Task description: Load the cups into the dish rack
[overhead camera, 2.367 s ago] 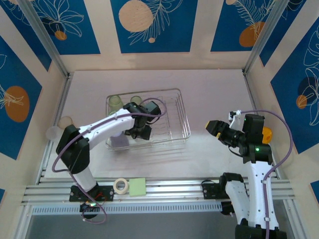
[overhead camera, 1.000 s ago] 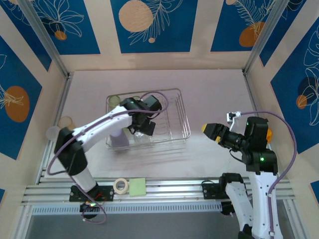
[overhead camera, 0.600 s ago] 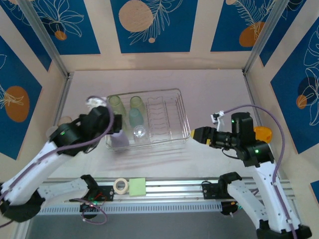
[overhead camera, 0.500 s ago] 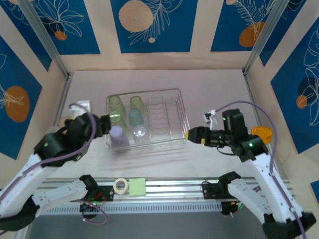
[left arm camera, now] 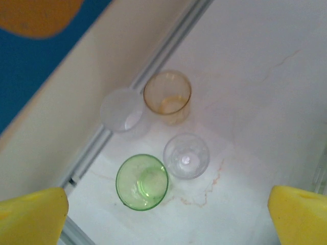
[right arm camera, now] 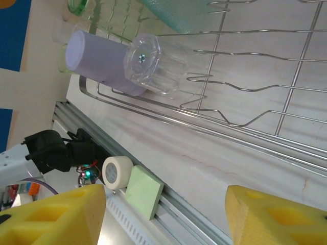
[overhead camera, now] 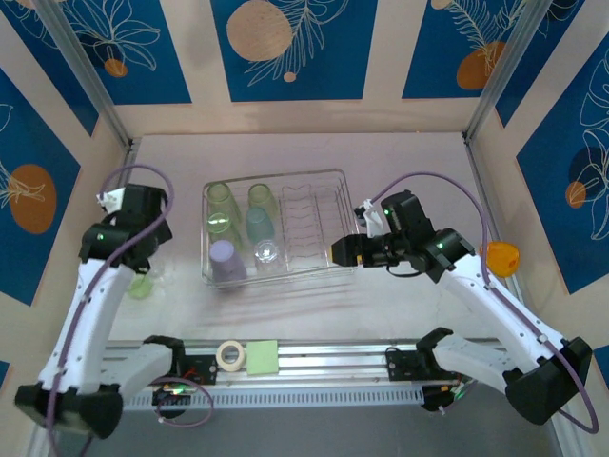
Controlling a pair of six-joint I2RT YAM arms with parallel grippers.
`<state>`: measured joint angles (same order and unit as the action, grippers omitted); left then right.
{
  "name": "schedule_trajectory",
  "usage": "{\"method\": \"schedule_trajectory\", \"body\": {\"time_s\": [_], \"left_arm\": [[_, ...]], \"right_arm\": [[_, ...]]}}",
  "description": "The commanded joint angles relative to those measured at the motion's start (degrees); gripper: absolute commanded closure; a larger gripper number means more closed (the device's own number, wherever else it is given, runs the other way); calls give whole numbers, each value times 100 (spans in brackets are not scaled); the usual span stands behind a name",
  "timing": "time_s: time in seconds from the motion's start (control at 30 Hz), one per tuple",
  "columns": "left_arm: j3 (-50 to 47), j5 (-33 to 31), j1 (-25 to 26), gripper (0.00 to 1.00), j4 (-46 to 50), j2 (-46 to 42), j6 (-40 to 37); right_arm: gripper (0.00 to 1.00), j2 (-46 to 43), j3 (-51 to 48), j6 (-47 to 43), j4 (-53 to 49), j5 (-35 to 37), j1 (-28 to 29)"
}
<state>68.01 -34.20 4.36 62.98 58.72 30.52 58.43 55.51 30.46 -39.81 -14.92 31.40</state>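
Observation:
The frosted cup's rim (left arm camera: pixel 121 109) is clear on the side (left arm camera: pixel 106 122) away from the peach cup. I keep bringing my left gripper closer until its fingers straddle that rim.
The dish rack (overhead camera: pixel 328 221) holds several cups: green ones at the back (overhead camera: pixel 220 197), a teal one (overhead camera: pixel 259 226), a lavender one (overhead camera: pixel 223 259) and a clear one (overhead camera: pixel 267 252). My left gripper (overhead camera: pixel 141 259) hangs open over loose cups by the left wall: a green cup (left arm camera: pixel 142 182), a clear cup (left arm camera: pixel 186 155), a peach cup (left arm camera: pixel 167 96) and a frosted one (left arm camera: pixel 121 109). Nothing is between its fingers (left arm camera: pixel 30 217). My right gripper (overhead camera: pixel 341 253) is open and empty at the rack's front right corner. In its wrist view lie the lavender cup (right arm camera: pixel 102 61), the clear cup (right arm camera: pixel 153 64) and the rack wires (right arm camera: pixel 245 87).
A white tape roll (overhead camera: pixel 229 354) and a green pad (overhead camera: pixel 263 357) sit on the front rail, as the right wrist view shows too, with the roll (right arm camera: pixel 116 172) beside the pad (right arm camera: pixel 144 191). An orange dome piece (overhead camera: pixel 500 257) lies at the right wall.
My left arm has swung out of the rack to the left wall, over the loose cups. My right arm has reached left to the rack's front right corner, its jaws narrowing slightly.

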Motion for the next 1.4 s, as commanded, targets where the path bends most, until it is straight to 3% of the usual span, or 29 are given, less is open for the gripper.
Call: {"method": "schedule_trajectory", "body": {"time_s": [0.0, 0.07, 0.17, 0.33, 0.53, 0.97, 1.1, 1.37], "left_arm": [[-136, 1806, -1280, 0, -452, 301, -530], [-147, 2395, -2037, 0, -492, 564, -489], [-137, 2640, -2705, 0, -539, 714, -436], [-188, 2734, -3421, 0, -561, 883, -345], [-913, 2835, -4007, 3, -1078, 1068, -279], [-1094, 2771, -4626, 13, -1783, 1379, -213], [-1027, 3135, -4984, 16, -1932, 1807, -152], [-1090, 3328, -4996, 23, -2538, 2238, 35]], "right_arm": [[37, 1, 89, -287, 24, 39, 32], [37, 1, 44, -394, 64, 29, 16], [39, 26, -76, -550, 184, -31, -39], [41, 108, -281, -798, 306, -390, -244], [43, 127, -752, -850, 551, -1066, -301], [44, 36, -778, -864, 606, -1117, -264], [44, 97, -749, -875, 558, -1062, -316], [45, 159, -757, -870, 394, -871, -259]]}}
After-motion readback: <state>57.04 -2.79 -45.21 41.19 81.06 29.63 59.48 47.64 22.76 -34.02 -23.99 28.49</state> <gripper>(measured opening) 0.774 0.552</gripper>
